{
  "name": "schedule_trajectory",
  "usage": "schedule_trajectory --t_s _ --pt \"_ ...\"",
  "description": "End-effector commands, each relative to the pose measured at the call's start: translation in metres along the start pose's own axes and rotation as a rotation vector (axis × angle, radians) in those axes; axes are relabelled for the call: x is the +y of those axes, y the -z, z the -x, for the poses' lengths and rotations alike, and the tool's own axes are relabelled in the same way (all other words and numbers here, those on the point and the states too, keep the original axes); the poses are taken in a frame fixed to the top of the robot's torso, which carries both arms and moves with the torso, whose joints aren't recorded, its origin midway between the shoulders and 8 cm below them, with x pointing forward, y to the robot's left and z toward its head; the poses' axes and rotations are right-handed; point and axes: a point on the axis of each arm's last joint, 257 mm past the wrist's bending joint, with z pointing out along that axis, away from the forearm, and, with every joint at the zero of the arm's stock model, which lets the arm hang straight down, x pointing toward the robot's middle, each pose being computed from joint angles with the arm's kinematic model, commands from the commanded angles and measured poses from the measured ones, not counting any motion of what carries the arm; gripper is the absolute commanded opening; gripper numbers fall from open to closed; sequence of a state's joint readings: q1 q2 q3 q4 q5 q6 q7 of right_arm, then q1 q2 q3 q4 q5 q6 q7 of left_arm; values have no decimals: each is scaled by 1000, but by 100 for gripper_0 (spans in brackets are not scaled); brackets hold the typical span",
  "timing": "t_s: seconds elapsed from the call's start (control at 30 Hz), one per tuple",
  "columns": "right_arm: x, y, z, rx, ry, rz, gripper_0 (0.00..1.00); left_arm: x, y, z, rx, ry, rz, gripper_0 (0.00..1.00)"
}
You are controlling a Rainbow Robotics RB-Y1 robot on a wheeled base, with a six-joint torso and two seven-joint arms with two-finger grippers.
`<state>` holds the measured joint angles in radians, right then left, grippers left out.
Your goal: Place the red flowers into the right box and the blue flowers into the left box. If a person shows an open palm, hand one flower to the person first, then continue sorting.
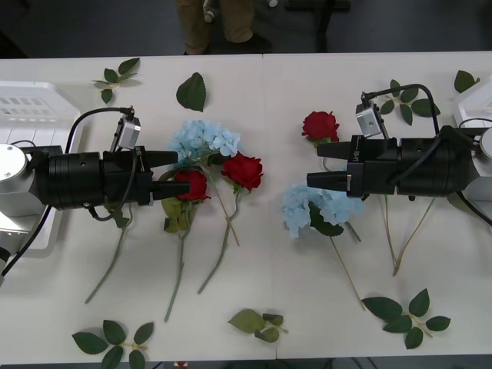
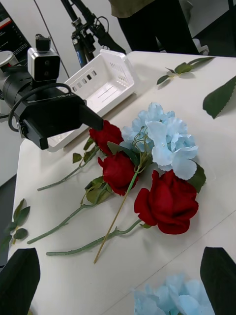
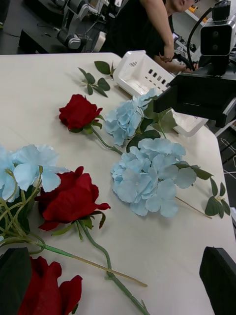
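Note:
The thick green stem (image 1: 110,267) lies almost straight, so the red rose (image 2: 107,137) will stay upright above the robot's left gripper when the robot carries it by the stem.
My left gripper (image 1: 167,174) is open, well above the table, its near finger over a red rose (image 1: 194,184) (image 3: 49,290). Another rose (image 1: 244,171) (image 3: 71,197) lies just beyond it, with a blue hydrangea (image 1: 204,140) (image 2: 164,140) behind. My right gripper (image 1: 327,165) is open, facing left. A blue hydrangea (image 1: 315,206) (image 3: 145,177) lies under its fingers and a third rose (image 1: 320,125) (image 3: 78,110) lies beside it. The left box (image 1: 31,108) (image 2: 105,83) sits at the far left. An edge of the right box (image 1: 473,111) (image 3: 147,74) sits at the far right.
Loose green leaf sprigs (image 1: 115,75) (image 1: 407,311) (image 1: 114,342) are scattered near the table's edges, and a single leaf (image 1: 191,92) lies at the back. Long stems trail toward the front edge. A person's legs (image 1: 207,23) stand beyond the far edge.

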<state>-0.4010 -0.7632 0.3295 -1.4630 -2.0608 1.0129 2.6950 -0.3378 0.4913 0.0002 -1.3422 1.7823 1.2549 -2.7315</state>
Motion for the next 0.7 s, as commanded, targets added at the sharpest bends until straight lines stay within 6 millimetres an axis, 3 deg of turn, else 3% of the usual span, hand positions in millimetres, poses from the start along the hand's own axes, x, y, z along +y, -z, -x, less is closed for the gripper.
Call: schedule_trajectory --t_s 0.03,0.13,0.17,0.2,0.23,0.4,0.6,0.7 --pt "5 -5 10 -35 4 13 81 -3 -1 3 -20 32 -3 100" --pt "5 -5 10 -35 4 13 43 -3 -1 3 -20 32 -3 100" --pt "5 -5 10 -35 4 13 29 -12 -4 -44 13 128 -2 100" --pt "8 -10 -8 -23 -35 18 13 -13 -4 -51 8 155 -1 100" --pt "9 -10 -7 -27 -36 21 7 -12 -2 -44 -11 163 -10 100" --pt "7 -4 22 -78 -31 28 3 -10 7 -32 -92 274 -61 100" --pt "-46 41 67 -61 -56 -131 1 -12 30 -25 84 129 -81 100" --pt "-75 71 68 3 -93 -223 1 -11 50 -25 219 146 -32 100"
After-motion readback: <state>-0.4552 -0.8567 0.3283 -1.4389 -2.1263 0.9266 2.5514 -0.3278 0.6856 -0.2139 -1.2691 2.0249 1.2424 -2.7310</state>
